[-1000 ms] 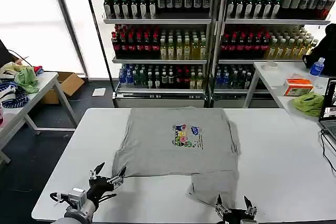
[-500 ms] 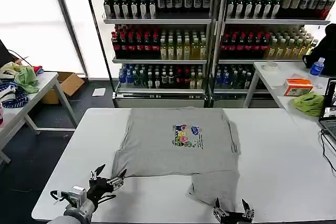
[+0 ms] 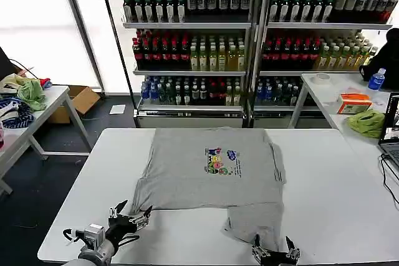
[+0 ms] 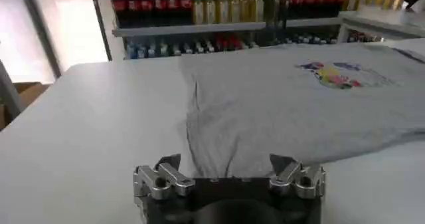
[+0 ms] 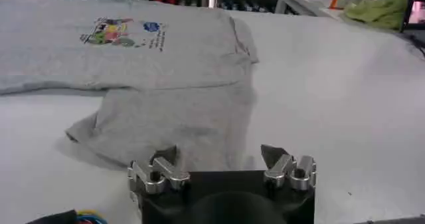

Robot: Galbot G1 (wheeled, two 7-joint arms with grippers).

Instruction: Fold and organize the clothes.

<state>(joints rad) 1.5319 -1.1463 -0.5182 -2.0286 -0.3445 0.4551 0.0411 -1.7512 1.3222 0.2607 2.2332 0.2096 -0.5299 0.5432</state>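
My gripper will fold the limp hem (image 3: 186, 207) over the print's lower part when it carries the hem's corner forward, because the print (image 3: 218, 162) is close to the hem.
A light grey shirt (image 3: 209, 169) with a small multicoloured chest print (image 3: 221, 161) lies spread on the white table (image 3: 330, 185), one part (image 3: 252, 222) trailing toward the front edge. My left gripper (image 3: 132, 213) hovers open just off the shirt's near left corner (image 4: 212, 159), nothing between its fingers. My right gripper (image 3: 272, 245) stands open at the front edge, right at the hem of the trailing part (image 5: 179, 122). In the left wrist view the gripper (image 4: 226, 165) faces the shirt's edge; in the right wrist view the gripper (image 5: 219, 155) faces the grey flap.
Shelves of bottled drinks (image 3: 249, 42) stand behind the table. A side table at right holds a green cloth (image 3: 366, 121), an orange box (image 3: 354, 102) and a blue bottle (image 3: 376, 80). At left, another table (image 3: 37, 113) carries green and striped fabric.
Both grippers have moved down slightly, staying open. The shirt has not moved.
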